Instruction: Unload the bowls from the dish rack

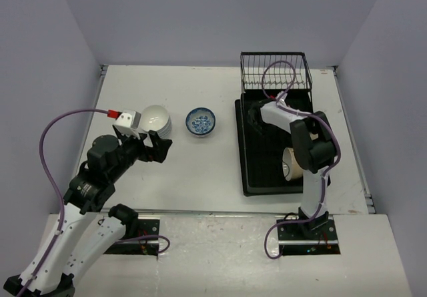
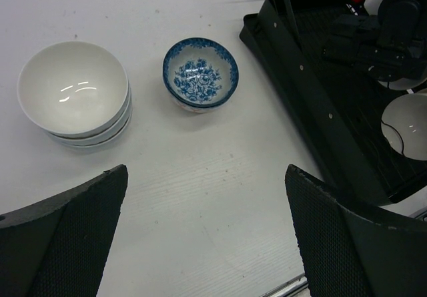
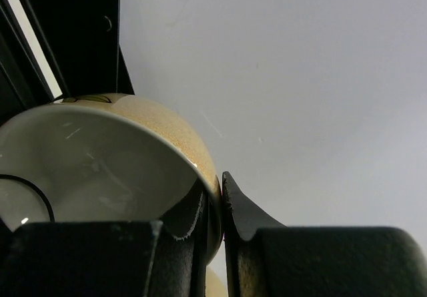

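Note:
My right gripper is reaching in almost flat and pinching the side of the tan bowl's rim (image 3: pixel 193 165), so I should open it, move back out and come in from above the dish rack (image 1: pixel 300 99).
My right gripper (image 3: pixel 221 183) is shut on the rim of a tan bowl (image 3: pixel 120 150) with a pale inside, one finger inside and one outside. In the top view this gripper (image 1: pixel 257 119) is over the back left of the black dish rack (image 1: pixel 239 150). Another tan bowl (image 1: pixel 290 163) lies in the rack by the arm. A stack of white bowls (image 1: pixel 155 119) and a blue-and-white bowl (image 1: pixel 200 120) stand on the table. My left gripper (image 1: pixel 160 151) is open and empty above the table, near the stack.
The rack's wire basket (image 1: pixel 275 70) stands at its far end. In the left wrist view the rack's rim (image 2: pixel 300 70) runs diagonally on the right, with two pale bowls (image 2: pixel 408 127) inside it. Walls enclose the table on three sides.

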Motion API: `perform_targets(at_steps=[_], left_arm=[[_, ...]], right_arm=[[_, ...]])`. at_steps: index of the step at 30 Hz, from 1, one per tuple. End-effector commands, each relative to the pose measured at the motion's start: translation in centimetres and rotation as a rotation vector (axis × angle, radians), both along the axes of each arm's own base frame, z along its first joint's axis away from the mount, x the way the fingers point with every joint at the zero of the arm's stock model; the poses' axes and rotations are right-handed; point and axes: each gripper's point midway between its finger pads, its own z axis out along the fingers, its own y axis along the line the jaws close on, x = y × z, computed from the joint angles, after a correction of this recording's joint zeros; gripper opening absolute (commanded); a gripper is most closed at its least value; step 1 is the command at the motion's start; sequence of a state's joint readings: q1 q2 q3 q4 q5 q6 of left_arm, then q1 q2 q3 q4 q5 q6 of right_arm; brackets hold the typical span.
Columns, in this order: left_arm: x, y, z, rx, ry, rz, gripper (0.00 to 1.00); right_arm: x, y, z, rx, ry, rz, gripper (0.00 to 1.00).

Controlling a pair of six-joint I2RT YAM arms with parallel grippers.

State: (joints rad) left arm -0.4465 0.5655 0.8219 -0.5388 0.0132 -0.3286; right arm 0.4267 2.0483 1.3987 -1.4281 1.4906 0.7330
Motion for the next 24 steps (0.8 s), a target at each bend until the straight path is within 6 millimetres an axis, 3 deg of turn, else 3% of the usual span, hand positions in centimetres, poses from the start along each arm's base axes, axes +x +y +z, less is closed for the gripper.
perform_targets(at_steps=[1,6,12,15,17,18,24], left_arm=[[0.6,-0.2,0.3,0.011,-0.026,-0.002,1.00],[0.7,-0.2,0.2,0.014,-0.021,0.000,1.00],[0.9,-0.2,-0.1,0.020,-0.009,0.000,1.00],[0.9,-0.3,-0.2,0.022,-0.004,0.000,1.00],[1.0,-0.3,-0.4,0.026,0.004,-0.001,1.00],[1.1,-0.4,-0.5,0.030,0.011,-0.001,1.00],[1.4,0.1,-0.7,0.040,0.013,0.029,1.00]], right_arm=[[0.6,-1.3,4.3,-0.028,-0.135,0.001,0.00],[0.7,-1.3,7.3,-0.004,-0.200,0.000,0.00],[1.3,-0.9,6.2,-0.013,-0.177,0.004,0.00],[1.0,-1.0,7.2,0.011,-0.233,0.004,0.00],[0.8,-1.1,8.8,0.029,-0.277,0.002,0.00],[0.4,-1.2,10.7,0.050,-0.328,-0.001,0.00],[-1.1,-1.7,14.6,0.108,-0.464,-0.003,0.00]])
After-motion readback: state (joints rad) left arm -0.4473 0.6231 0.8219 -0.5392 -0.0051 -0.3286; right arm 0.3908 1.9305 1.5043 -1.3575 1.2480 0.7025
